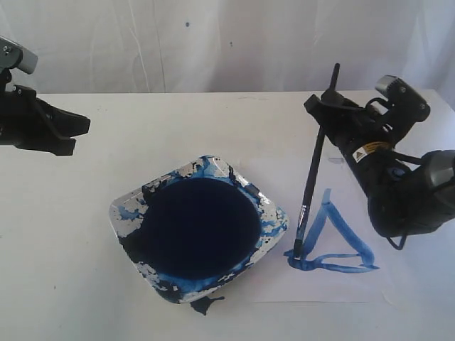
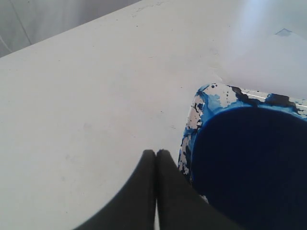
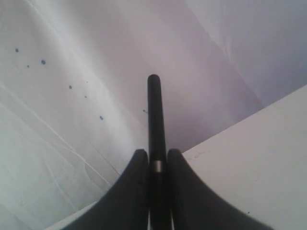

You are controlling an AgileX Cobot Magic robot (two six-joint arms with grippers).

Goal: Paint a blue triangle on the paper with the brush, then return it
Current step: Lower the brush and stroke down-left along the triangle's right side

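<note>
The triangle's bottom edge point(image 1: 328, 261) looks thin and streaky near the brush tip, so my right gripper should run the brush back along it toward the opposite corner point(image 1: 367, 266).
A streaky blue triangle point(image 1: 333, 241) lies on the white paper point(image 1: 341, 284) right of the paint dish. My right gripper point(image 1: 321, 106) is shut on the black brush point(image 1: 313, 170), which stands nearly upright with its bristle tip on the triangle's lower left corner. In the right wrist view the brush handle point(image 3: 154, 115) rises between the two fingers of the right gripper point(image 3: 156, 154). My left gripper point(image 1: 75, 135) hovers at the far left, shut and empty; in its wrist view the left gripper point(image 2: 156, 153) shows closed tips beside the dish point(image 2: 201, 103).
The square dish point(image 1: 128, 213) with a round dark navy paint pool sits mid-table, its rim smeared blue, white and black. A small dark paint drip point(image 1: 206, 304) lies on the table in front of it. A white cloth backdrop point(image 1: 227, 42) hangs behind the table.
</note>
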